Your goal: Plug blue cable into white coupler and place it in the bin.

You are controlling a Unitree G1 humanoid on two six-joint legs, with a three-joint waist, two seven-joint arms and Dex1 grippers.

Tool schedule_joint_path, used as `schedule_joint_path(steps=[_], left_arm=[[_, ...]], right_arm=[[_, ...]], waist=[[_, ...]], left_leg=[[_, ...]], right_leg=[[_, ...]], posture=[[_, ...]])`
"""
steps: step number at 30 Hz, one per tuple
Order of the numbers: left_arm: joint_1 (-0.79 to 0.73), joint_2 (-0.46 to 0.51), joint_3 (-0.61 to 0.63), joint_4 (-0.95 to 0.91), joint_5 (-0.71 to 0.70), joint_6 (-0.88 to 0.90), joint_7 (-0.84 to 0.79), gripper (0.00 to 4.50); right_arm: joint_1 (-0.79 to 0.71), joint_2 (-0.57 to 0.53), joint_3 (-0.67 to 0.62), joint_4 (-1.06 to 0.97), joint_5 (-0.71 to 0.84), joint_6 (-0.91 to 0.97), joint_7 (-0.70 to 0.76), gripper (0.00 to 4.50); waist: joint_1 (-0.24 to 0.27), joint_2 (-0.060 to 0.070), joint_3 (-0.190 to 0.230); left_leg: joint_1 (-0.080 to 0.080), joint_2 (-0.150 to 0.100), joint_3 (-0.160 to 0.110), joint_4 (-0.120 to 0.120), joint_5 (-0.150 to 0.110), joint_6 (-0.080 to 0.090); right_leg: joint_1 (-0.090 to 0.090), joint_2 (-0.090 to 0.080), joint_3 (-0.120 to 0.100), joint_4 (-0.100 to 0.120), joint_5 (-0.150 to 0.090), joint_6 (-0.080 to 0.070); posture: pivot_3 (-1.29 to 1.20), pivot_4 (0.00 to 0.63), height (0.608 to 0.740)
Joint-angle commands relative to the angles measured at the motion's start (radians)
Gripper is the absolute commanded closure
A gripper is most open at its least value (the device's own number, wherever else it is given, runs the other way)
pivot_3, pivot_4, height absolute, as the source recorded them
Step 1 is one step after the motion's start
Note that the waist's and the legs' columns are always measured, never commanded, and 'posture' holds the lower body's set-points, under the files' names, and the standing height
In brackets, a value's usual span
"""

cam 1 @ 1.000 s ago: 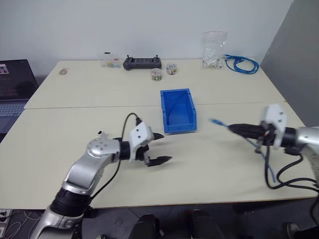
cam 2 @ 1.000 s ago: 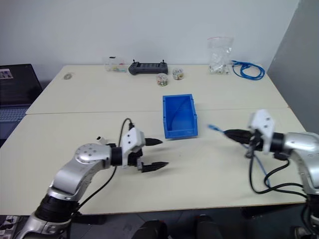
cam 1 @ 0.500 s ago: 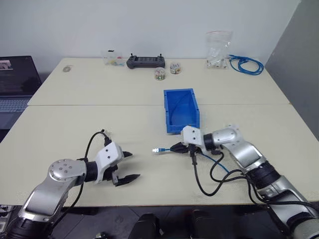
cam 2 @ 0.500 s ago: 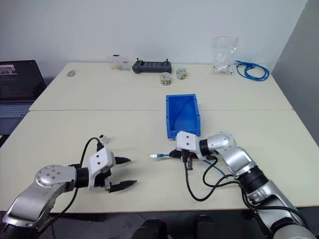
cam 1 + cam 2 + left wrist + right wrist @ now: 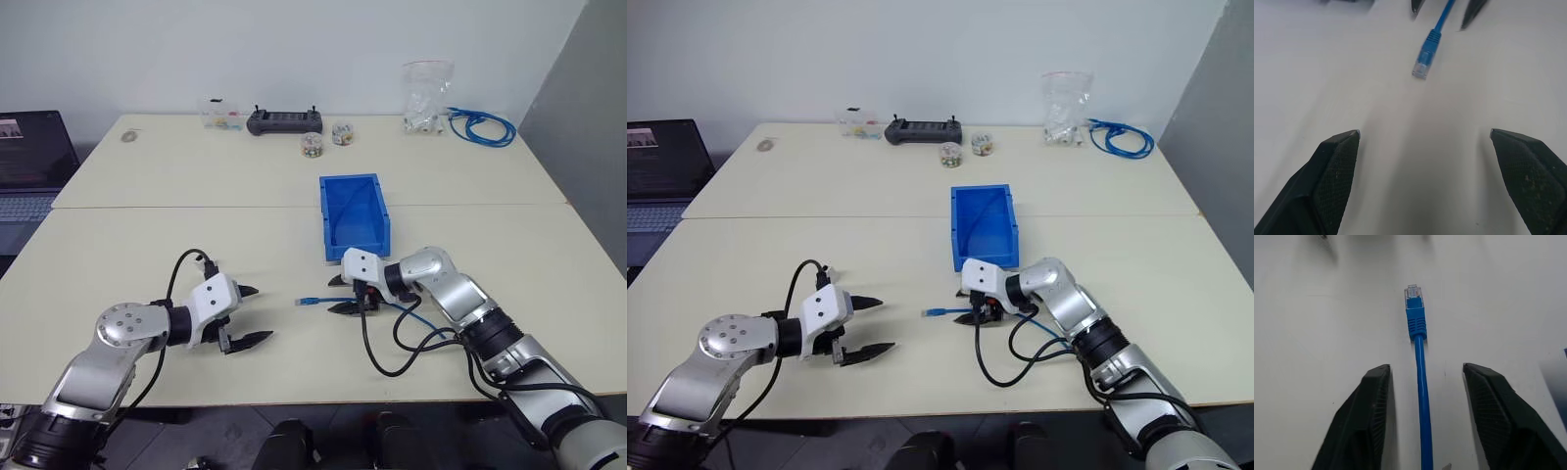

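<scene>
The blue cable lies in a smooth, shallow curve [image 5: 400, 307], so I expect its tail [image 5: 428, 324] to stick out stiffly when I raise the cable's plug end.
The blue cable [image 5: 306, 301] lies on the table in front of the bin [image 5: 355, 211], its clear plug pointing toward my left arm. My right gripper [image 5: 333, 295] stands open around the cable just behind the plug, with the strand [image 5: 1419, 357] running between its fingers [image 5: 1361, 416] and touching neither. My left gripper [image 5: 263, 313] is open and empty, a short way left of the plug [image 5: 1424, 58], and faces it. The bin is a blue open tray just behind the right gripper. The white coupler is partly in view, just behind my left gripper.
Along the table's far edge stand a black controller [image 5: 281, 121], two small jars [image 5: 312, 145], a clear bag [image 5: 423, 96] and a coiled blue cable bundle [image 5: 480, 127]. A laptop [image 5: 24, 162] sits at far left. Black cables [image 5: 392, 352] loop under my right arm.
My right arm swung in from the right with the cable, lowered it to the table, then opened and let it go. My left arm drew back to the left.
</scene>
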Motion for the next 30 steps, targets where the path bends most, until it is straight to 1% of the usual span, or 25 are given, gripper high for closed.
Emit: schedule_joint_path(steps=[1,5,7,9,10,11,12,13,16,19,20,21,22,24,25,26,27,29,30], left_arm=[[-0.067,-0.031,-0.062,0.047,0.051,-0.051,-0.001,0.0],[-0.132,-0.07,-0.131,0.107,0.11,-0.089,0.008,0.0],[-0.173,-0.096,-0.163,0.151,0.133,-0.106,0.003,0.0],[-0.212,-0.118,-0.189,0.201,0.151,-0.115,-0.008,0.0],[-0.231,-0.128,-0.205,0.228,0.162,-0.123,-0.016,0.19],[-0.248,-0.137,-0.218,0.249,0.169,-0.121,-0.025,0.19],[-0.261,-0.138,-0.23,0.266,0.172,-0.119,-0.041,0.44],[-0.271,-0.137,-0.244,0.28,0.185,-0.122,-0.049,0.54],[-0.295,-0.128,-0.276,0.313,0.212,-0.122,-0.08,1.22],[-0.309,-0.122,-0.301,0.332,0.225,-0.109,-0.108,1.8],[-0.313,-0.124,-0.305,0.334,0.229,-0.102,-0.111,2.1],[-0.316,-0.123,-0.31,0.337,0.233,-0.095,-0.116,2.17],[-0.319,-0.123,-0.314,0.339,0.237,-0.091,-0.117,2.49],[-0.323,-0.121,-0.317,0.339,0.242,-0.077,-0.115,2.84],[-0.323,-0.119,-0.318,0.337,0.243,-0.07,-0.114,3.16],[-0.322,-0.117,-0.318,0.333,0.243,-0.062,-0.114,3.32],[-0.319,-0.114,-0.316,0.329,0.242,-0.053,-0.115,3.61],[-0.312,-0.106,-0.313,0.319,0.237,-0.042,-0.118,3.93],[-0.309,-0.103,-0.312,0.314,0.235,-0.039,-0.12,4.21]], right_arm=[[0.063,-0.085,-0.103,-0.224,0.136,0.138,0.078,0.72],[0.174,-0.163,-0.163,-0.394,0.211,0.233,0.071,0.72],[0.239,-0.192,-0.2,-0.461,0.231,0.273,0.036,0.72],[0.291,-0.206,-0.234,-0.52,0.252,0.318,-0.003,0.72],[0.315,-0.213,-0.247,-0.549,0.263,0.337,-0.02,0.71],[0.336,-0.218,-0.256,-0.575,0.272,0.354,-0.035,0.71],[0.35,-0.221,-0.262,-0.596,0.281,0.371,-0.047,0.7],[0.364,-0.22,-0.272,-0.617,0.295,0.392,-0.059,0.7],[0.387,-0.215,-0.297,-0.665,0.34,0.445,-0.091,0.7],[0.4,-0.216,-0.318,-0.696,0.375,0.482,-0.118,0.7],[0.404,-0.221,-0.323,-0.706,0.384,0.488,-0.124,0.7],[0.41,-0.226,-0.328,-0.716,0.392,0.493,-0.128,0.7],[0.415,-0.231,-0.332,-0.725,0.399,0.496,-0.132,0.7],[0.426,-0.243,-0.337,-0.742,0.407,0.49,-0.138,0.7],[0.431,-0.252,-0.338,-0.749,0.408,0.484,-0.14,0.7],[0.436,-0.258,-0.338,-0.755,0.41,0.478,-0.142,0.7],[0.44,-0.261,-0.339,-0.758,0.412,0.473,-0.144,0.7],[0.447,-0.266,-0.342,-0.764,0.414,0.464,-0.147,0.7],[0.45,-0.268,-0.343,-0.765,0.416,0.461,-0.147,0.7]], waist=[[0.003,0.0,0.0],[0.009,0.0,0.0],[-0.003,0.001,0.0],[0.0,0.001,-0.001],[0.002,0.001,-0.001],[0.002,0.001,-0.001],[0.003,0.001,-0.001],[0.003,0.001,-0.001],[0.002,0.001,-0.002],[0.001,0.002,-0.003],[0.001,0.002,-0.003],[0.001,0.002,-0.003],[0.003,0.002,-0.003],[0.003,0.003,-0.004],[0.003,0.003,-0.005],[0.003,0.003,-0.005],[0.002,0.003,-0.005],[0.001,0.003,-0.005],[0.001,0.003,-0.005]], left_leg=[[0.0,0.0,0.0,0.0,0.0,0.0],[-0.001,-0.001,-0.001,0.0,0.0,0.0],[-0.001,0.0,-0.001,0.0,0.0,0.0],[0.0,0.0,-0.002,0.0,0.0,0.0],[-0.001,0.0,-0.002,0.0,0.0,0.0],[-0.001,-0.001,-0.002,0.0,0.0,0.0],[-0.001,-0.001,-0.002,0.0,0.0,0.0],[-0.001,-0.001,-0.002,0.001,0.0,0.0],[0.0,-0.001,-0.002,0.0,0.0,0.0],[0.0,-0.001,-0.002,0.0,0.0,0.0],[0.0,-0.001,-0.002,0.0,0.0,0.0],[0.0,-0.001,-0.002,0.0,0.0,0.0],[0.0,-0.001,-0.002,0.0,0.0,0.0],[0.0,-0.001,-0.002,0.0,0.0,0.0],[0.001,-0.001,-0.002,0.001,0.0,0.0],[0.001,-0.001,-0.002,0.001,0.0,0.0],[0.001,-0.001,-0.002,0.001,0.0,0.0],[0.002,-0.001,-0.002,0.0,0.0,0.0],[0.002,-0.001,-0.002,0.0,0.0,0.0]], right_leg=[[0.0,0.0,0.0,0.0,0.0,0.0],[0.0,0.0,-0.001,-0.001,0.0,0.0],[0.0,0.0,-0.001,-0.001,0.0,0.0],[0.001,0.0,-0.002,0.0,0.0,0.0],[0.001,0.0,-0.002,0.0,0.0,0.0],[0.001,0.0,-0.002,0.0,0.0,0.0],[0.001,-0.001,-0.001,0.0,0.0,0.0],[0.001,-0.001,-0.001,0.0,0.0,0.0],[0.001,0.0,-0.001,0.0,0.0,0.0],[0.002,0.0,-0.001,0.0,0.0,0.001],[0.002,0.0,-0.001,0.0,0.0,0.001],[0.002,0.0,-0.001,0.0,0.0,0.001],[0.003,0.0,-0.001,0.0,0.0,0.001],[0.003,0.0,-0.002,0.0,0.0,0.001],[0.003,0.0,-0.002,0.0,0.0,0.001],[0.003,0.0,-0.002,0.0,-0.001,0.001],[0.003,0.0,-0.002,0.0,-0.003,0.005],[0.004,0.0,-0.002,0.0,-0.003,0.005],[0.004,0.0,-0.002,0.0,-0.003,0.005]], posture=[[0.0,0.15,0.74],[0.0,0.15,0.74],[0.0,0.15,0.74],[0.0,0.15,0.74],[0.0,0.15,0.74],[0.0,0.15,0.74],[0.0,0.15,0.74],[0.0,0.15,0.74],[0.0,0.15,0.74],[0.0,0.15,0.74],[0.0,0.15,0.74],[0.0,0.15,0.74],[0.0,0.15,0.74],[0.0,0.15,0.74],[0.0,0.15,0.74],[0.0,0.15,0.74],[0.0,0.15,0.74],[0.0,0.15,0.74],[0.0,0.15,0.74]])
